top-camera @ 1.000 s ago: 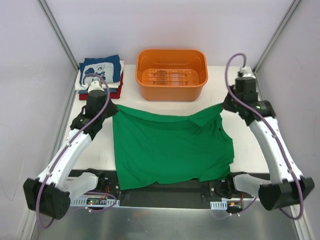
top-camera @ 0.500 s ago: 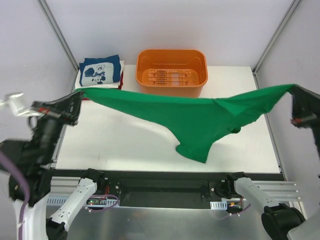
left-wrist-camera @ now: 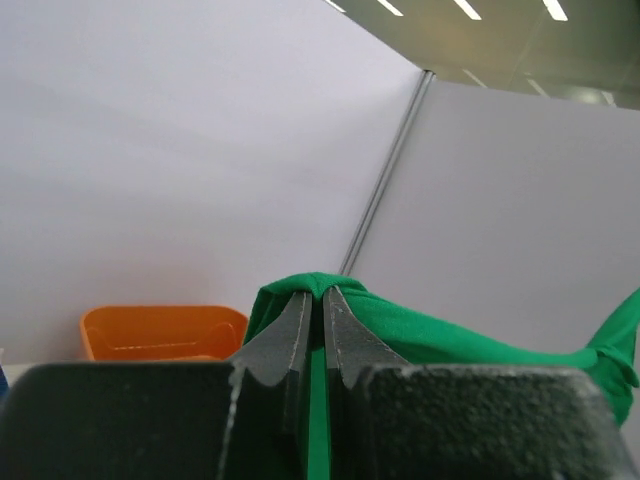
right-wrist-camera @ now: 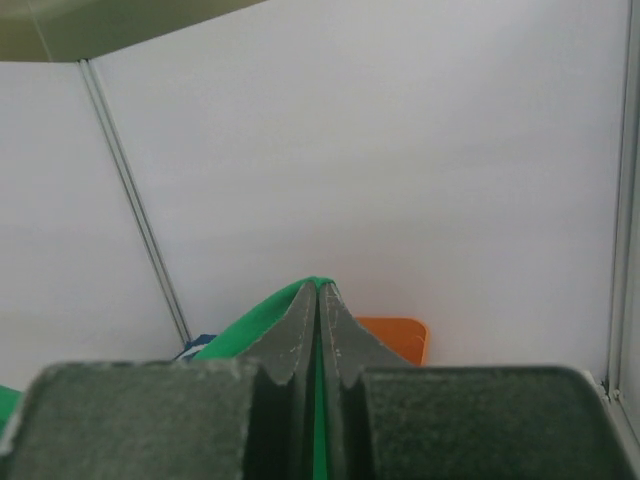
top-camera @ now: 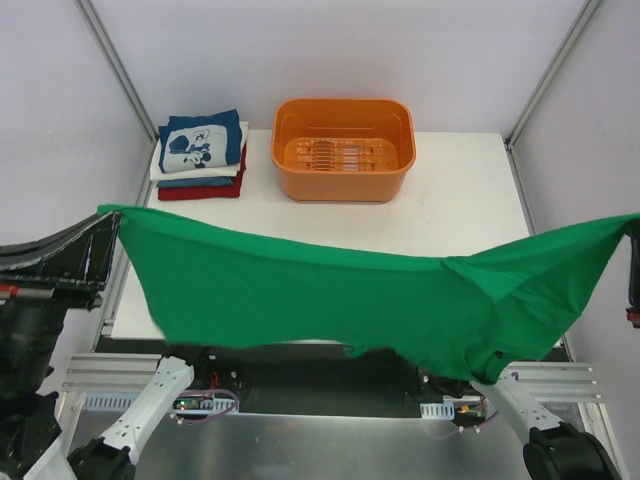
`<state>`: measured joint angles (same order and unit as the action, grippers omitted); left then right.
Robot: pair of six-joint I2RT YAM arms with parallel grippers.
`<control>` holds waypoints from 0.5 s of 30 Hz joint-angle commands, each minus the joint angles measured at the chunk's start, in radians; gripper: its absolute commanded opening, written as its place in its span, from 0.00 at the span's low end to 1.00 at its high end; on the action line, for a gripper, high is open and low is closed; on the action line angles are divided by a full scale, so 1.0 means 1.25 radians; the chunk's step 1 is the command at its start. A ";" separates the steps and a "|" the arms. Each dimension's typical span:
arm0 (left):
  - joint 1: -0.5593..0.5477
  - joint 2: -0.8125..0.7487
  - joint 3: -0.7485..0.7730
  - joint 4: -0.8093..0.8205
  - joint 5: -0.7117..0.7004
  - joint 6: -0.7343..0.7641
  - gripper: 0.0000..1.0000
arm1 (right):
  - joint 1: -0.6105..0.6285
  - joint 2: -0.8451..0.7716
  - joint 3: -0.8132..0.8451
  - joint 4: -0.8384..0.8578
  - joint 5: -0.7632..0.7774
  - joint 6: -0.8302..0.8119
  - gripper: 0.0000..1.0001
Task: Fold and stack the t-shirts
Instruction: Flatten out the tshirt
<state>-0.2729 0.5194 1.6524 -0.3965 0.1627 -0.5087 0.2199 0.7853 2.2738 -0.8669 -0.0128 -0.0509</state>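
The green t-shirt is hanging stretched past the table's near edge (top-camera: 325, 342), so both of the robot's grippers should move it forward and put its top edge down just before the orange tub (top-camera: 340, 213).
A bright green t-shirt (top-camera: 330, 300) hangs stretched in the air over the table's near edge, sagging lower toward the right. My left gripper (top-camera: 106, 218) is shut on its left top corner, and my right gripper (top-camera: 631, 228) is shut on its right top corner at the frame edge. In the left wrist view the left gripper (left-wrist-camera: 322, 292) pinches a fold of green t-shirt (left-wrist-camera: 450, 335). The right gripper (right-wrist-camera: 318, 287) likewise clamps green t-shirt cloth (right-wrist-camera: 250, 320). A stack of folded t-shirts (top-camera: 200, 155), navy cartoon print on top, sits at the back left.
An orange plastic tub (top-camera: 343, 150) stands at the back middle of the white table (top-camera: 460, 210), to the right of the stack. Grey walls with metal posts (top-camera: 115, 75) enclose the table on three sides. The hanging shirt leaves the arm bases visible.
Both arms have lifted the green t-shirt off the table and drawn it toward the near edge, spreading apart. The shirt now hangs as a wide sheet, closer to the camera.
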 commanded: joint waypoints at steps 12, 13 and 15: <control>0.010 0.402 -0.315 0.028 -0.382 0.062 0.00 | -0.016 0.281 -0.523 0.281 0.209 -0.064 0.01; 0.010 0.464 -0.330 0.040 -0.390 0.058 0.00 | -0.021 0.321 -0.574 0.296 0.204 -0.057 0.01; 0.012 0.533 -0.366 0.075 -0.404 0.055 0.00 | -0.036 0.381 -0.608 0.320 0.185 -0.033 0.01</control>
<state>-0.2726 1.0729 1.2652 -0.3752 -0.2203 -0.4538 0.2054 1.1965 1.5867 -0.6041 0.1989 -0.1162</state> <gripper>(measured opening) 0.019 0.015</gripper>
